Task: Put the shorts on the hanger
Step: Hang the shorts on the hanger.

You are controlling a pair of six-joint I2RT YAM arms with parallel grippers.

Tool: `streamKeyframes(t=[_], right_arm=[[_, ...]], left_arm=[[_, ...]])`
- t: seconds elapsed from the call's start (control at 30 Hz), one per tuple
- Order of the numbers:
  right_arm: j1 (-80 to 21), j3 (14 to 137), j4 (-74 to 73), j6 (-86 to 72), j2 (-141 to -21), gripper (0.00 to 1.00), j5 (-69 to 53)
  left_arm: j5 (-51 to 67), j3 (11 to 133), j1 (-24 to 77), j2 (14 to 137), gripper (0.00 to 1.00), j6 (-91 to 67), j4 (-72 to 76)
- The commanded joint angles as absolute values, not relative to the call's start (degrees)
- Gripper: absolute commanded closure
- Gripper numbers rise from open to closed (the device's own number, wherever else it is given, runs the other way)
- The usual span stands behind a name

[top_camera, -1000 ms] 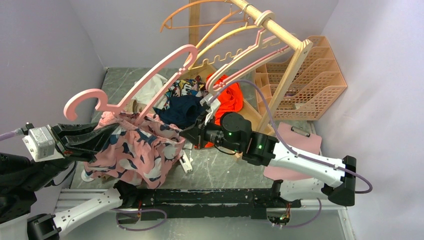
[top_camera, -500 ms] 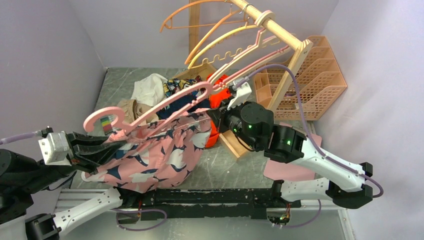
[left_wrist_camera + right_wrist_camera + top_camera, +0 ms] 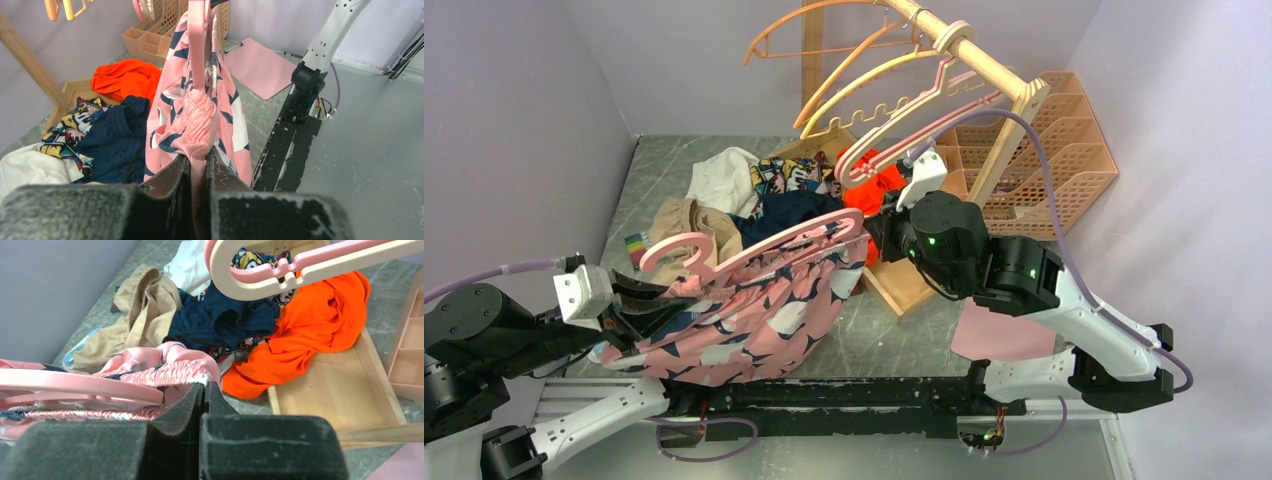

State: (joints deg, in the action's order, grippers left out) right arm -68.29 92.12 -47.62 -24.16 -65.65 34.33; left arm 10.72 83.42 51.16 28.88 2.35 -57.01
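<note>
The robot's left gripper is holding the waistband and the hanger's arm (image 3: 198, 116) together, so next the right gripper grabs the hanger (image 3: 708, 271) below the hanger's hook before the left gripper opens.
The shorts (image 3: 754, 320), pink with a navy and white print, hang stretched between my two grippers above the table's near left. The pink hanger (image 3: 759, 240) lies along their gathered waistband, its hook toward the left and its arm inside the waistband (image 3: 170, 374). My left gripper (image 3: 664, 300) is shut on the waistband's left end (image 3: 200, 112), with pink fabric pinched between its tips (image 3: 198, 157). My right gripper (image 3: 871, 240) is shut on the waistband's right end (image 3: 204, 387). The hanger's arm (image 3: 75, 385) runs off to the left in the right wrist view.
Behind the shorts lies a pile of clothes: an orange-red garment (image 3: 879, 185), a navy one (image 3: 789, 210), a white one (image 3: 724, 175) and a tan one (image 3: 686, 222). A wooden rack (image 3: 989, 65) with orange and yellow hangers stands back right beside a peach basket (image 3: 1049, 150). A pink sheet (image 3: 1004, 335) lies near right.
The hanger has dropped from a steep tilt to nearly level. My right gripper has moved right and back, pulling the waistband taut along it. The left gripper has shifted right and lower.
</note>
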Motion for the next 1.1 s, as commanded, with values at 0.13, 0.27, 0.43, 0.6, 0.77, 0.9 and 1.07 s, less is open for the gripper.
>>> streamKeyframes(t=[0.13,0.27,0.43,0.6,0.77,0.9,1.07], right_arm=[[-67.9,97.3,-58.3,-25.3,-65.0,1.00,38.3],[-67.9,100.6,-61.7,-25.3,-66.1,1.00,38.3],[-67.9,103.4,-62.4,-23.2,-67.6,1.00,33.3],[-67.9,107.8,-59.5,-19.9,-69.0,1.00,20.9],[-67.9,111.3,-50.9,-18.8,-71.8,1.00,4.5],[-67.9,116.2,-49.6,-18.3,-78.2,1.00,-3.5],[-68.0,122.1,-52.5,-16.9,-84.2,1.00,-9.2]], left_arm=[[10.3,83.1,50.9,30.0,0.93,3.6,-60.3],[9.3,82.2,50.9,31.9,0.93,4.2,-63.2],[10.4,79.5,50.8,33.6,0.93,4.3,-62.9],[11.6,76.8,50.8,33.7,0.93,4.4,-58.5],[15.9,71.8,50.8,33.9,0.93,3.7,-47.6],[19.1,70.6,50.8,35.1,0.93,3.1,-37.8],[20.5,70.3,50.8,34.0,0.93,2.4,-29.7]])
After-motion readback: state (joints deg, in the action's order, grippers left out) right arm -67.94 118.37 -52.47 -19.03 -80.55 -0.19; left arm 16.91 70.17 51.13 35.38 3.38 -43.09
